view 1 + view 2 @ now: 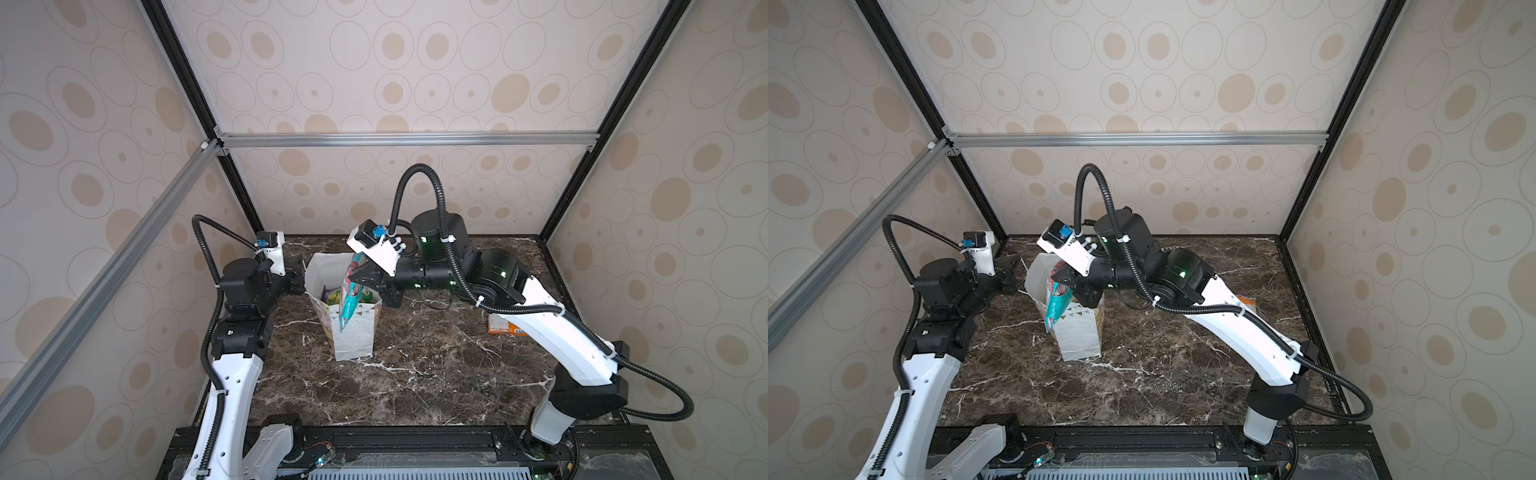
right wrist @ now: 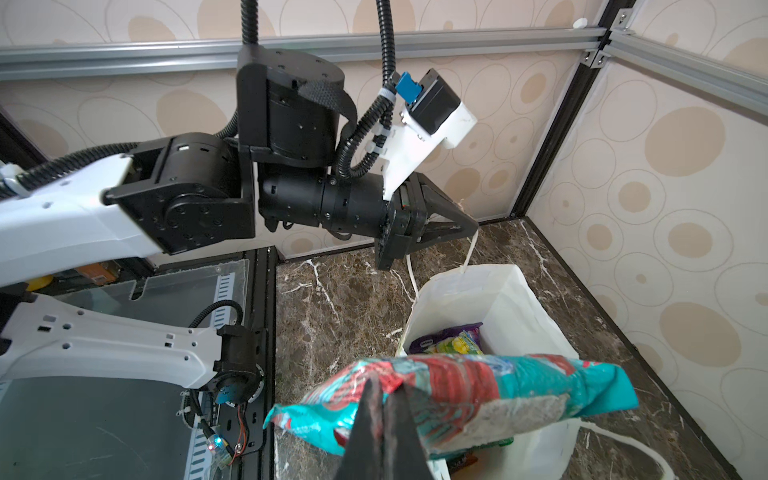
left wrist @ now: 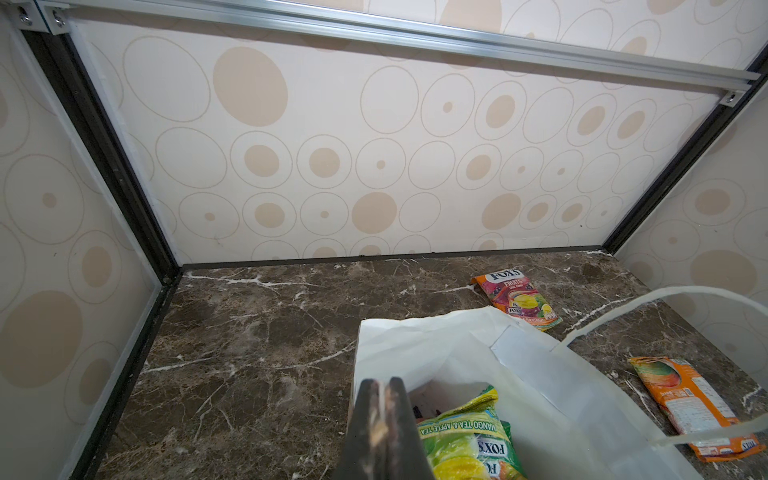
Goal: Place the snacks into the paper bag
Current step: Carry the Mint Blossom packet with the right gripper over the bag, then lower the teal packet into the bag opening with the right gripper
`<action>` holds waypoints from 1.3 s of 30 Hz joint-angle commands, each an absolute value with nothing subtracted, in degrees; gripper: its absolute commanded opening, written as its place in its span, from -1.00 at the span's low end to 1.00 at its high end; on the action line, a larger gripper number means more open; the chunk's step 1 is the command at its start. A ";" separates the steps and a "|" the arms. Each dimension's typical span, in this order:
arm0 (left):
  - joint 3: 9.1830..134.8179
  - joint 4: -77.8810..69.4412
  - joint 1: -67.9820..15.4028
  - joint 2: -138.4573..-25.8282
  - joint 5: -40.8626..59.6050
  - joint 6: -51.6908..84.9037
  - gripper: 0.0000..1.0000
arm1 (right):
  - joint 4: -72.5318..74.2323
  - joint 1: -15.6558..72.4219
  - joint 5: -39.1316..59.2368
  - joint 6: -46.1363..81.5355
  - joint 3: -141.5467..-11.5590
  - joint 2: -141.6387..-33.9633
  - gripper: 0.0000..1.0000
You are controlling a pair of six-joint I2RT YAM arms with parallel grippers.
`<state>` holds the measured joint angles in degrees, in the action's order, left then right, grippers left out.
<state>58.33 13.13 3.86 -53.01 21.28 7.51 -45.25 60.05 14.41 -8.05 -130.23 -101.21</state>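
Note:
My right gripper is holding the teal pouch above the paper bag's wide opening (image 1: 328,276), so it should keep moving outward until the pouch's low end clears the bag's near rim (image 1: 364,306).
The white paper bag (image 1: 353,332) (image 1: 1077,336) stands upright and open on the left part of the table. My left gripper (image 1: 300,272) (image 3: 384,386) is shut on its white cord handle (image 2: 469,249) at the bag's left rim. My right gripper (image 1: 358,277) (image 2: 384,386) is shut on a teal and red snack pouch (image 1: 347,305) (image 2: 498,382), which hangs over the bag's mouth. Inside the bag lie a yellow-green pouch (image 3: 469,440) and a purple one (image 2: 440,334). An orange pouch and a pink-red one lie on the table beyond the bag.
The dark marble table (image 1: 415,374) is boxed in by patterned walls with black corner posts (image 1: 552,216). The right arm hides most of the orange pouch (image 1: 505,326) in both top views. The bag's second handle (image 3: 665,297) loops free beside it.

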 commanded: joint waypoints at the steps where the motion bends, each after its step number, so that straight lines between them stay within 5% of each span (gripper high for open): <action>1: 59.68 11.34 4.21 -51.40 21.03 6.69 -1.00 | -47.47 60.39 15.49 -11.32 -137.96 -104.78 -1.00; 39: 60.38 12.51 4.15 -52.11 20.97 5.47 -1.00 | -42.74 51.07 19.57 -10.30 -145.11 -119.75 -1.00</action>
<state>58.33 13.87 3.86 -52.97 21.04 7.22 -45.74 51.13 19.22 -9.39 -143.15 -118.67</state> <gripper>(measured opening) 0.048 0.042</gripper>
